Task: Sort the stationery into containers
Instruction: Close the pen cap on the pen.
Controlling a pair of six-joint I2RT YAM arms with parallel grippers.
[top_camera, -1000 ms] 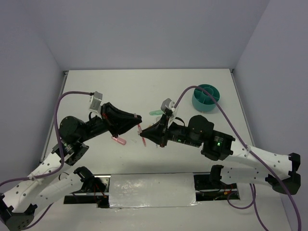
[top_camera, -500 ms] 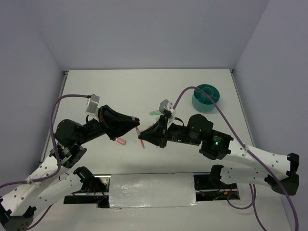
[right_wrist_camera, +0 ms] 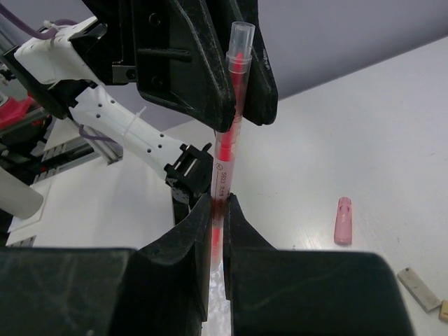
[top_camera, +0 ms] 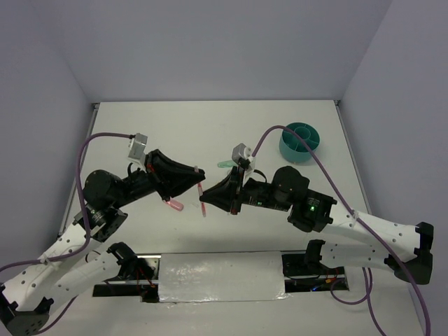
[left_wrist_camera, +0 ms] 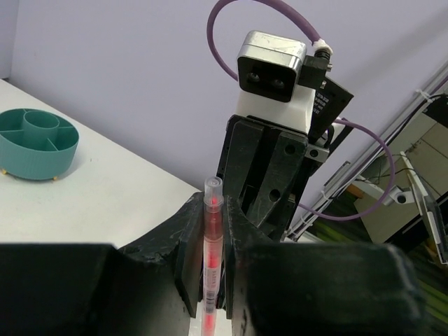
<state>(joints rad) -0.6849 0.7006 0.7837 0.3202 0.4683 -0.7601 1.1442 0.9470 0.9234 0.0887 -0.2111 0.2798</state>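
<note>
The robot's left gripper is clamped on the pink pen (top_camera: 200,187) above the right gripper's hold, so the left gripper should open first, before the right gripper takes the pen to the teal organiser cup (top_camera: 299,143).
A thin pink pen (top_camera: 203,198) hangs in the air between my two grippers, which meet tip to tip over the table's middle. My left gripper (top_camera: 200,185) is shut on the pen (left_wrist_camera: 213,192), its pads tight on the barrel. My right gripper (top_camera: 206,204) is shut on the same pen (right_wrist_camera: 234,91) lower down, at its own fingertips (right_wrist_camera: 220,203). A pink capsule (top_camera: 173,205) lies on the table under the left gripper and shows in the right wrist view (right_wrist_camera: 343,220). A mint-green capsule (top_camera: 225,164) lies behind the right wrist. The teal organiser cup (top_camera: 299,142) stands at the far right and shows in the left wrist view (left_wrist_camera: 35,143).
A grey-tan block (right_wrist_camera: 420,288) lies on the table at the lower right of the right wrist view. Purple cables loop from both wrists. Grey walls close the table's back and sides. The arm bases and a white panel line the near edge.
My right gripper has edged left and closed up to the left gripper's tip. The pen stays between the two grippers. The left arm has shifted slightly.
</note>
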